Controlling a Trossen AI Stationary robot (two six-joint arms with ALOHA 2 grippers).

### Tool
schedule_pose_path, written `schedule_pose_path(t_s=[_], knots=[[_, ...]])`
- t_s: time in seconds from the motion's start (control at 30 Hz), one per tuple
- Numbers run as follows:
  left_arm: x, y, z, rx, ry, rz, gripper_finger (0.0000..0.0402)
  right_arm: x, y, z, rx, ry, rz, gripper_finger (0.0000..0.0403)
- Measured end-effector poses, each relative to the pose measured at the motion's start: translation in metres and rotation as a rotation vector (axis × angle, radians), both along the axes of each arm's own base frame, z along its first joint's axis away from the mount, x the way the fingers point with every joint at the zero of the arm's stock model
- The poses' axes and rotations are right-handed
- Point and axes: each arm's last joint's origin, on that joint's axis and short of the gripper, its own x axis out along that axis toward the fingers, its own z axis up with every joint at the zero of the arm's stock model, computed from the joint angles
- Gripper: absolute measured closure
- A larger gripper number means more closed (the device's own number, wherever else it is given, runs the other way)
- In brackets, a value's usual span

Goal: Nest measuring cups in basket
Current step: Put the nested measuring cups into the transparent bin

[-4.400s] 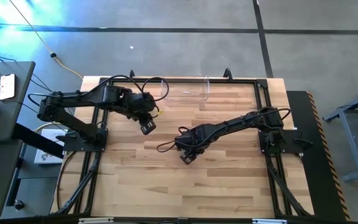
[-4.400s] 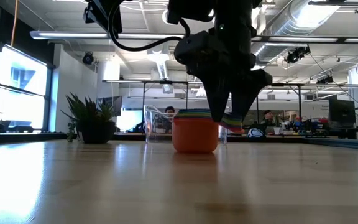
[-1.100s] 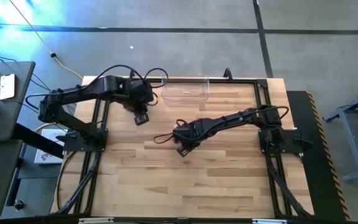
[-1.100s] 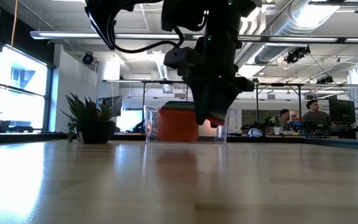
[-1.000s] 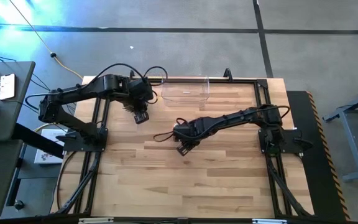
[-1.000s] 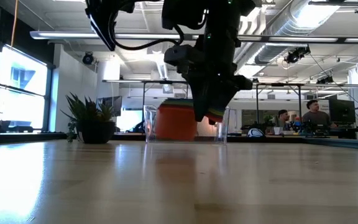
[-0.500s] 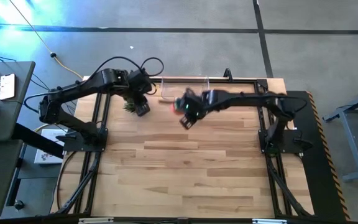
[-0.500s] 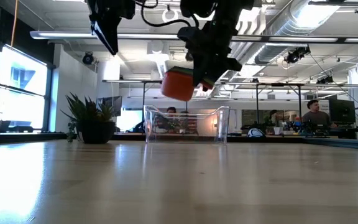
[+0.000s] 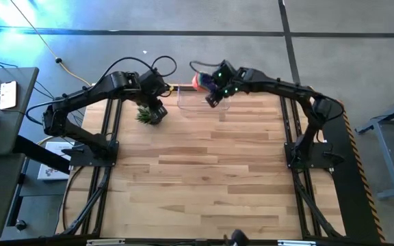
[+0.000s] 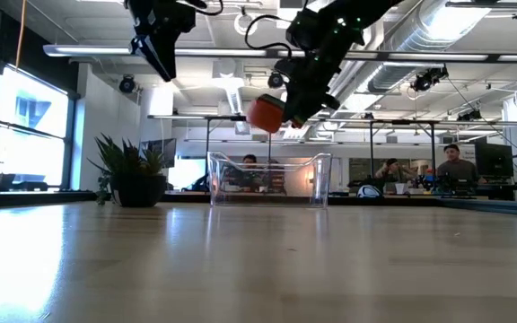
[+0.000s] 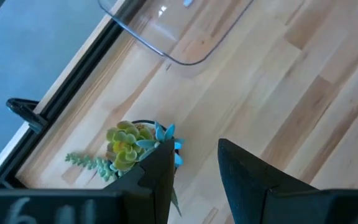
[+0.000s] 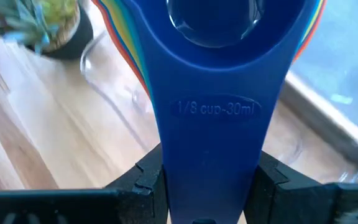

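Note:
The measuring cups (image 10: 265, 114) hang at a tilt above the basket's far rim (image 9: 200, 102), so next my right gripper pulls them back, brings their bowls level and puts them down into the basket.
The measuring cups (image 10: 264, 114) are nested into one stack, orange outermost and a blue one innermost (image 12: 211, 25). My right gripper (image 9: 211, 91) is shut on the stack and carries it in the air over the far left part of the clear basket (image 9: 205, 100). The basket rests flat on its bottom at the table's far edge. My left gripper (image 9: 157, 113) hangs open above a small potted plant (image 11: 129, 144), left of the basket, with nothing between its fingers. My right gripper pinches the stacked handles between its two fingers (image 12: 146, 182), the blue cup's flat handle (image 12: 211, 134) uppermost. The fingers slant down from the table's right and lie across the handles. The stack is lifted clear above the basket, bowls out to the left of the fingers and tilted.
The potted plant (image 9: 144, 115) stands on the table just left of the basket, under my left gripper. A black frame rail (image 9: 265, 87) runs along the far edge behind the basket. The wooden tabletop (image 9: 204, 178) lies bare toward the near edge.
My right gripper has lifted the stack off the table's middle and swung it up and toward the far edge, to above the basket; the stack has tipped on the way. My left gripper has drifted a little toward the far edge, over the plant, and stays open.

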Motion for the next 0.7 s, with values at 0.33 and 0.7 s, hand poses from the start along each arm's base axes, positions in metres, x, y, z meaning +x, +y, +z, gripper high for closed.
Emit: schedule_pose_path(t_s=[0.33,0.7], knots=[[-0.006,0.012,0.000,-0.005,-0.007,0.068,0.0289,-0.011,-0.035,0.011,-0.098,-0.062,0.050,0.0280],[-0.010,0.020,0.000,-0.013,-0.016,0.125,0.0289,0.006,-0.052,0.029,-0.096,0.014,0.109,0.0280]])
